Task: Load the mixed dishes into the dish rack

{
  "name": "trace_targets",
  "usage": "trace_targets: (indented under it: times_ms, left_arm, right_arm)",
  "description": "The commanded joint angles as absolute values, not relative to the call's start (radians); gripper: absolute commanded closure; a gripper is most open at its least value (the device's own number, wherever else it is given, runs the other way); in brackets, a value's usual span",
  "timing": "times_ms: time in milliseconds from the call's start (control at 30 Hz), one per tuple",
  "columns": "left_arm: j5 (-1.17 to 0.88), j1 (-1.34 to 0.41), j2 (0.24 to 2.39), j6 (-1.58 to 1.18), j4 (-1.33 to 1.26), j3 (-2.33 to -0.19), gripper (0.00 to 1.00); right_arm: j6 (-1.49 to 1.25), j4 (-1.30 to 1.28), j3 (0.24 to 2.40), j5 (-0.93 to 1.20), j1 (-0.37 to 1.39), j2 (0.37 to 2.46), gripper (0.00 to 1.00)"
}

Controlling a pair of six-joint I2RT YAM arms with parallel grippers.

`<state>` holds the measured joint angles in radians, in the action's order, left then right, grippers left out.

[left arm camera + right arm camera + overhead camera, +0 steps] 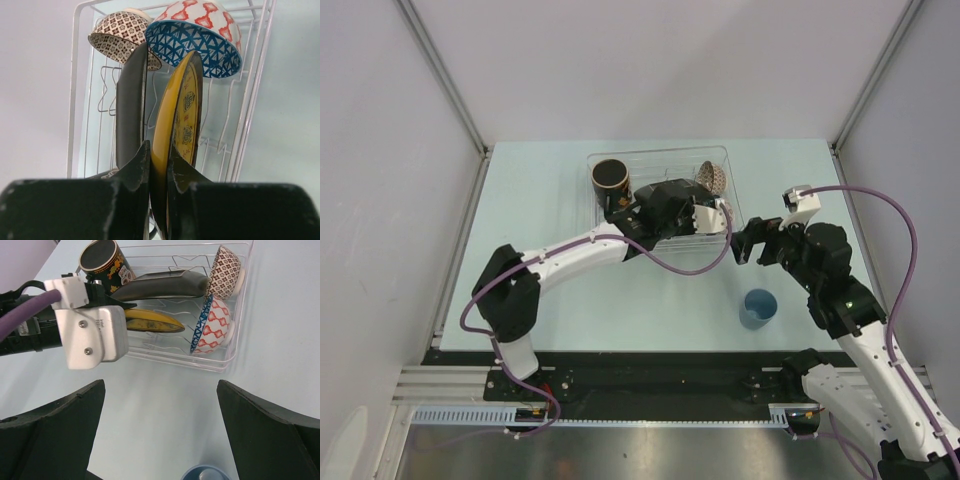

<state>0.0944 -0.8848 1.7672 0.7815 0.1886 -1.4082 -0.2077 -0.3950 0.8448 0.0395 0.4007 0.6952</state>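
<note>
The yellow-brown saucer [181,105] is standing on its edge, clear of the black square plate. I keep lowering it with my left gripper until the rack's wires [214,144] hold it.
My left gripper [158,155] is shut on the yellow-brown saucer [182,115], which stands on edge in the clear dish rack [650,154]. The black square plate [131,100] stands just left of the saucer. The blue patterned bowl [200,35] and the beige patterned bowl [122,32] lean at the rack's right end. The dark cup [611,177] stands at the rack's left end. The light blue cup [758,307] stands upright on the table. My right gripper [160,390] is open and empty, just beyond the cup [205,473], between it and the rack [175,360].
The left arm [570,255] reaches across the table to the rack, and its white wrist housing [92,327] is at the rack's near wall. Grey side walls [380,200] enclose the table on the left and right.
</note>
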Motion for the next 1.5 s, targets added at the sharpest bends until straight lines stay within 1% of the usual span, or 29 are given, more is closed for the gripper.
trace_targets:
  times_ms: [0, 267, 533, 600, 633, 700, 767, 867, 900, 933, 967, 1100, 1333, 1433, 1467]
  left_arm:
    - [0.113, -0.882, 1.807, 0.746, 0.149, -1.462, 1.0]
    - [0.114, -0.882, 1.871, 0.762, 0.156, -1.52, 1.0]
    - [0.11, -0.884, 1.907, 0.775, 0.172, -1.526, 1.0]
    - [0.113, -0.888, 1.916, 0.779, 0.184, -1.528, 0.95]
    - [0.118, -0.89, 1.922, 0.782, 0.19, -1.528, 0.9]
    - [0.117, -0.893, 1.928, 0.779, 0.195, -1.52, 0.89]
    - [0.114, -0.893, 1.928, 0.779, 0.195, -1.508, 0.85]
    - [0.115, -0.897, 1.93, 0.791, 0.183, -1.5, 0.7]
    - [0.12, -0.897, 1.931, 0.795, 0.183, -1.503, 0.6]
    - [0.121, -0.899, 1.931, 0.798, 0.184, -1.506, 0.55]
    - [0.121, -0.899, 1.93, 0.801, 0.187, -1.509, 0.52]
    - [0.124, -0.899, 1.916, 0.801, 0.204, -1.534, 0.5]
    - [0.132, -0.902, 1.85, 0.792, 0.27, -1.56, 0.5]
    - [0.123, -0.902, 1.789, 0.784, 0.311, -1.551, 0.5]
    - [0.115, -0.902, 1.767, 0.784, 0.317, -1.54, 0.45]
  right_arm:
    - [-0.213, -0.364, 0.839, 0.051, 0.396, 0.686, 0.0]
    - [-0.221, -0.36, 0.827, 0.049, 0.391, 0.68, 0.0]
    - [-0.222, -0.359, 0.819, 0.061, 0.382, 0.677, 0.0]
    - [-0.222, -0.36, 0.818, 0.061, 0.379, 0.677, 0.0]
    - [-0.221, -0.357, 0.818, 0.063, 0.376, 0.678, 0.0]
    - [-0.219, -0.356, 0.818, 0.064, 0.373, 0.678, 0.0]
    - [-0.221, -0.354, 0.816, 0.066, 0.37, 0.678, 0.0]
    - [-0.222, -0.356, 0.818, 0.069, 0.368, 0.681, 0.0]
    - [-0.224, -0.353, 0.816, 0.072, 0.365, 0.681, 0.0]
    - [-0.224, -0.353, 0.816, 0.071, 0.365, 0.68, 0.0]
    - [-0.225, -0.354, 0.816, 0.071, 0.367, 0.678, 0.0]
    - [-0.229, -0.354, 0.818, 0.064, 0.362, 0.667, 0.0]
    - [-0.227, -0.382, 0.818, 0.04, 0.364, 0.66, 0.0]
    - [-0.27, -0.48, 0.816, -0.047, 0.362, 0.721, 0.0]
    - [-0.285, -0.555, 0.818, -0.078, 0.365, 0.745, 0.0]
